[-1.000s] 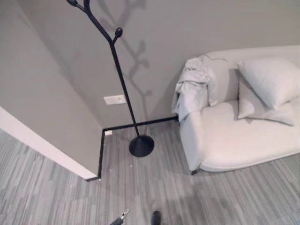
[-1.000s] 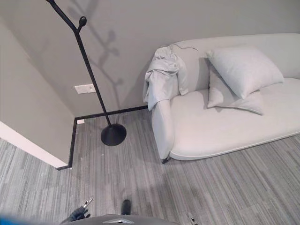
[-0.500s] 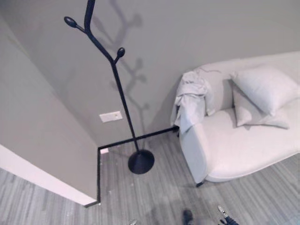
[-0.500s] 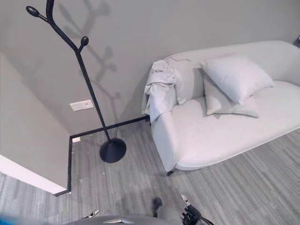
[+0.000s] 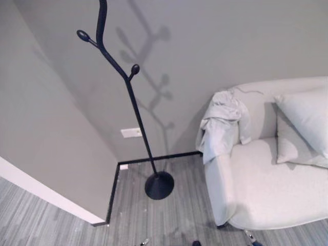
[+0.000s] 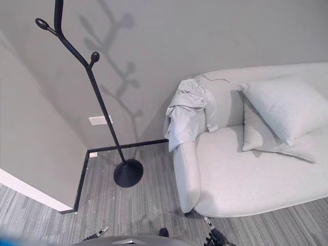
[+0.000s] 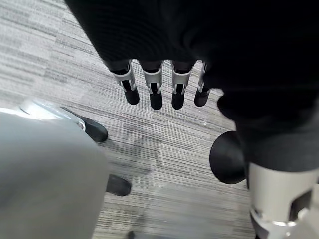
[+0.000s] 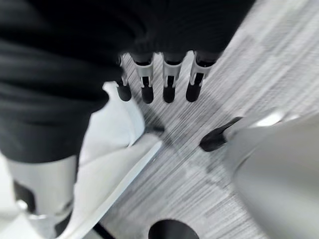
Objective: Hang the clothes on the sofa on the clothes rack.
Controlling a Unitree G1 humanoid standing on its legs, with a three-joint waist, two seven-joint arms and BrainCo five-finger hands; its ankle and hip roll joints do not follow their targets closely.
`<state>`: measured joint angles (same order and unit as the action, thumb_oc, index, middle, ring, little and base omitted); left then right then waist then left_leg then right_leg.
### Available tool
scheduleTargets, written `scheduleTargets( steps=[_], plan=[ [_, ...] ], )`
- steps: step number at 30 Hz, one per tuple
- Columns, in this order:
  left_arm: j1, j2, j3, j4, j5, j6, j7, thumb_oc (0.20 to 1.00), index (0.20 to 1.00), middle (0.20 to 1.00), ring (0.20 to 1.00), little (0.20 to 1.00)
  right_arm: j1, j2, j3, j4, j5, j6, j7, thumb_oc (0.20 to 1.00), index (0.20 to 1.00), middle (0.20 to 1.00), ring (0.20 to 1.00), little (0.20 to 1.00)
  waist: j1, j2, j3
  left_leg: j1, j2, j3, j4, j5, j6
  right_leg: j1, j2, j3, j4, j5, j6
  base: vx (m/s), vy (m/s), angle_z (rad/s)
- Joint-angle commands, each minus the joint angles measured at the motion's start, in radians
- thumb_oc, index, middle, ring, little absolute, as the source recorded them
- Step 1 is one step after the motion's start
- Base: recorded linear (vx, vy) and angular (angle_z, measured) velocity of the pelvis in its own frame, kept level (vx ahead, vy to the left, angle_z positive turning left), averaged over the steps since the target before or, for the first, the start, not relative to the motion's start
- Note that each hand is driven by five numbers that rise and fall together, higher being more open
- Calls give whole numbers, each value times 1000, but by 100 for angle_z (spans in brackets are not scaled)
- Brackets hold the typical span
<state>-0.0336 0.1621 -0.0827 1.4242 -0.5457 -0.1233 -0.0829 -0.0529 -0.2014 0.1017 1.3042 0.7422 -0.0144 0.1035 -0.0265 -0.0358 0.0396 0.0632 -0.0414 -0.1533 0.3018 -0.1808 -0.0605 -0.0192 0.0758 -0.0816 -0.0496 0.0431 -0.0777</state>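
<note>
The pale grey garment will fall open into a long, limp drape when I lift it, because the garment's loose folds are bunched up over the sofa's armrest.
A pale grey garment lies bunched over the left armrest of an off-white sofa. To its left stands a black clothes rack with knobbed branch pegs and a round base; nothing hangs on it. My left hand hangs open over the striped carpet, with the rack's base showing past it. My right hand is also open and holds nothing, low beside the sofa's corner. Both hands show at the bottom edge of the right eye view, the left hand and the right hand, far from the garment.
A wall corner with a white end face and a black baseboard juts out at the left, close to the rack. A black strip runs along the floor at the wall, below a white outlet. Two pillows lie on the sofa. Carpet floor lies before the rack and sofa.
The whole picture has shifted, so the camera has moved; more of the rack's top shows. Rack, sofa and garment stay put. My right hand's tip has come in at the bottom edge.
</note>
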Motion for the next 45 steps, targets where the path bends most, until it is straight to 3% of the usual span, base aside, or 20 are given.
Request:
scheduleTargets(
  steps=[1,2,3,4,5,6,8,11,13,14,16,20,23,26,32,37,41,45],
  plan=[
    [-19,-52,-37,-23,-12,-29,10,1000,1000,1000,1000,1000,-42,-7,28,-49,-90,-67,-27,1000,1000,1000,1000,1000,6,-23,23,-68,-26,63,114,172,20,38,-49,114,37,-12,90,146,-35,32],
    [-16,-54,-33,-42,-25,-34,11,1000,1000,1000,1000,1000,-47,-16,37,-78,-109,-76,-35,1000,1000,1000,1000,1000,11,-33,27,-101,-17,83,102,155,32,53,-62,114,23,-15,93,271,11,8],
    [0,-53,-14,-93,-79,-38,11,1000,1000,1000,1000,1000,-47,-40,42,-154,-142,-85,-57,1000,1000,1000,1000,1000,26,-53,30,-127,4,108,-1,88,60,82,-87,118,2,-25,105,221,22,-7],
    [2,-54,-14,-94,-79,-37,11,1000,1000,1000,1000,1000,-46,-40,42,-155,-143,-84,-58,1000,1000,1000,1000,1000,27,-53,33,-122,4,110,-3,88,60,87,-87,119,1,-25,106,299,66,-14],
    [13,-57,4,-96,-113,-36,6,1000,1000,1000,1000,1000,-48,-64,46,-233,-185,-94,-74,1000,1000,1000,1000,1000,41,-52,32,-167,24,80,-142,129,55,95,-90,123,-6,-42,106,144,43,-15],
    [14,-57,4,-96,-113,-36,6,1000,1000,1000,1000,1000,-47,-65,46,-234,-185,-94,-74,1000,1000,1000,1000,1000,41,-53,34,-161,23,80,-149,132,55,98,-91,123,-6,-43,106,229,78,-13],
    [23,-63,38,-93,-179,-36,12,1000,1000,1000,1000,1000,-54,-89,56,-310,-248,-104,-105,1000,1000,1000,1000,1000,63,-38,36,-228,46,14,-285,234,38,129,-80,138,-16,-73,100,216,70,7],
    [28,-69,91,-108,-260,-43,20,1000,1000,1000,1000,1000,-69,-128,54,-410,-348,-111,-166,1000,1000,1000,1000,1000,85,-27,46,-292,41,-36,-388,276,15,183,-80,171,-17,-111,99,327,133,-8],
    [41,-67,150,-97,-258,-44,35,1000,1000,1000,1000,1000,-80,-169,35,-498,-467,-101,-221,1000,1000,1000,1000,1000,102,-7,28,-305,54,-26,-389,282,4,221,-92,202,0,-141,110,447,270,-24],
    [51,-69,160,-90,-257,-40,36,1000,1000,1000,1000,1000,-81,-179,29,-519,-507,-92,-237,1000,1000,1000,1000,1000,107,6,19,-281,68,-23,-389,311,6,233,-98,209,8,-153,115,352,271,-76],
    [60,-64,189,-55,-247,-31,47,1000,1000,1000,1000,1000,-77,-193,0,-583,-580,-81,-286,1000,1000,1000,1000,1000,113,10,6,-254,60,-4,-377,327,10,250,-139,204,12,-156,134,328,274,-94],
    [64,-30,231,-50,-240,-28,66,1000,1000,1000,1000,1000,-80,-188,-39,-655,-616,-74,-346,1000,1000,1000,1000,1000,124,-4,-21,-234,36,39,-347,300,26,245,-197,217,5,-138,165,227,167,-41],
    [55,1,254,-82,-208,-36,100,1000,1000,1000,1000,1000,-117,-231,-49,-725,-790,-37,-434,1000,1000,1000,1000,1000,139,-15,-11,-284,4,57,-256,250,49,212,-235,215,-3,-123,177,123,117,-22],
    [48,13,242,-94,-177,-45,116,1000,1000,1000,1000,1000,-158,-276,-65,-754,-901,-16,-515,1000,1000,1000,1000,1000,149,-18,3,-338,-9,55,-210,224,58,187,-242,212,-21,-113,180,23,48,0],
    [44,11,225,-100,-166,-54,116,1000,1000,1000,1000,1000,-229,-326,-65,-751,-956,-14,-563,1000,1000,1000,1000,1000,165,-24,18,-413,-20,37,-166,208,63,145,-233,204,-38,-109,177,-13,6,13],
    [70,5,210,-75,-145,-56,114,1000,1000,1000,1000,1000,-347,-415,-26,-715,-1055,-1,-629,1000,1000,1000,1000,1000,204,-34,37,-471,-29,17,-134,198,66,116,-223,187,-38,-113,177,4,-8,13],
    [79,13,200,-53,-134,-56,121,1000,1000,1000,1000,1000,-451,-437,34,-694,-1072,-3,-661,1000,1000,1000,1000,1000,232,-40,58,-507,-39,7,-105,187,65,99,-219,178,-38,-117,178,1,2,-1],
    [60,20,155,-73,-131,-72,128,1000,1000,1000,1000,1000,-598,-440,180,-595,-1120,5,-651,1000,1000,1000,1000,1000,267,-43,84,-549,-52,-5,-65,173,63,83,-217,173,-38,-118,179,3,8,10]
  ],
)
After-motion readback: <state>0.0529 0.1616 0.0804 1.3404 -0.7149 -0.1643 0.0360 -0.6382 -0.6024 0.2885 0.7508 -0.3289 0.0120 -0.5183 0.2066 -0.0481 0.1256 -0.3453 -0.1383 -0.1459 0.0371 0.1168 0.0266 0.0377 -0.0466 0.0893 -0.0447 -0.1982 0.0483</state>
